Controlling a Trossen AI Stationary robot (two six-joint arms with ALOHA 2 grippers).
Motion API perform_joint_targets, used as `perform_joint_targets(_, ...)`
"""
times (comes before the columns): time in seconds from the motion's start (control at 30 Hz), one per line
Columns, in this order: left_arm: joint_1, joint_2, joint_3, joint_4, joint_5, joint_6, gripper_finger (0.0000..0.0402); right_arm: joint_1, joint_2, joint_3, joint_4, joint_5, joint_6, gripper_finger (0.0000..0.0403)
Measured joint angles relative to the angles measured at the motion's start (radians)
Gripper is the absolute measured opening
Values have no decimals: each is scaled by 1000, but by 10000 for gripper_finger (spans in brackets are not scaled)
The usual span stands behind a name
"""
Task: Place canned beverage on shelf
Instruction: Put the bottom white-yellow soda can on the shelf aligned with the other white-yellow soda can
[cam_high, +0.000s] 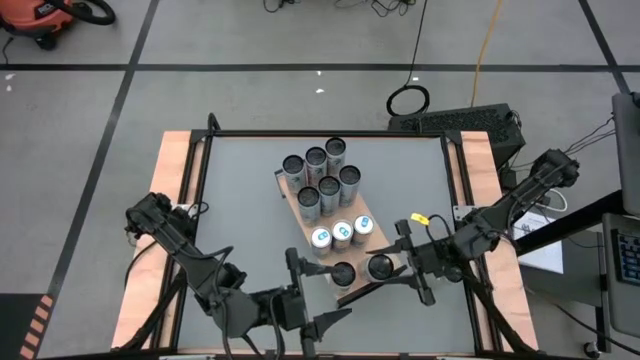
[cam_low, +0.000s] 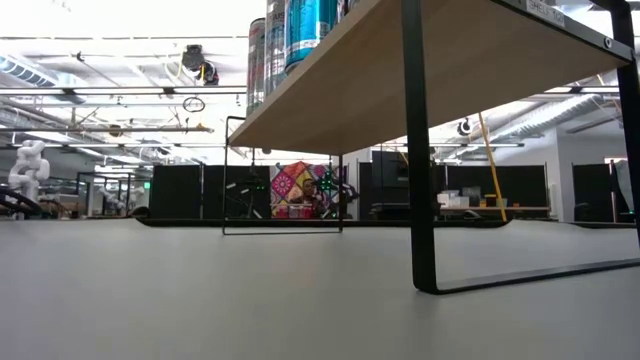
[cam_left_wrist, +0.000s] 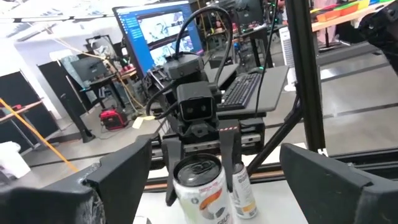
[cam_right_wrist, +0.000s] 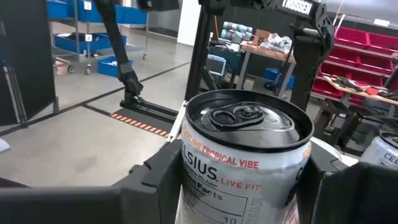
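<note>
I keep lowering the held can (cam_high: 380, 267) with my right gripper until it touches the shelf, because the can hangs upright above the free spot (cam_high: 367, 280) next to the other dark-topped can.
The shelf (cam_high: 300, 215) is a light wood-grain board lying slantwise over the grey table, seen from beneath in the low view (cam_low: 420, 70). At its near right end my right gripper (cam_high: 388, 268) is shut on an upright beverage can (cam_right_wrist: 242, 155) with a dark top (cam_high: 380, 266). I cannot tell whether that can's bottom touches the board. Another dark-topped can (cam_high: 343, 272) stands just left of it on the shelf's near end. My left gripper (cam_high: 332, 295) is open at that end, its fingers (cam_left_wrist: 118, 177) apart and touching nothing, with cans ahead of them (cam_left_wrist: 199, 190). My right gripper pinches the can's side wall (cam_right_wrist: 186, 186) just below the rim, one finger (cam_right_wrist: 152, 183) on each side. The fingers lie level and come from the table's right side. The can stands upright between them, its pull-tab top facing up; its bottom is out of view.
Several grey-topped cans (cam_high: 320, 175) crowd the shelf's far end, and three white-topped cans (cam_high: 342, 234) stand in a row at its middle. Bare grey tabletop (cam_high: 240, 220) lies left of the shelf. A keyboard (cam_high: 460, 122) sits beyond the table's far right corner.
</note>
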Motion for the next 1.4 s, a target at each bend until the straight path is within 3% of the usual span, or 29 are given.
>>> perform_joint_targets(1.4, -6, 0, 0, -3, 1, -27, 356, -28, 97, 0, -16, 3, 55, 171)
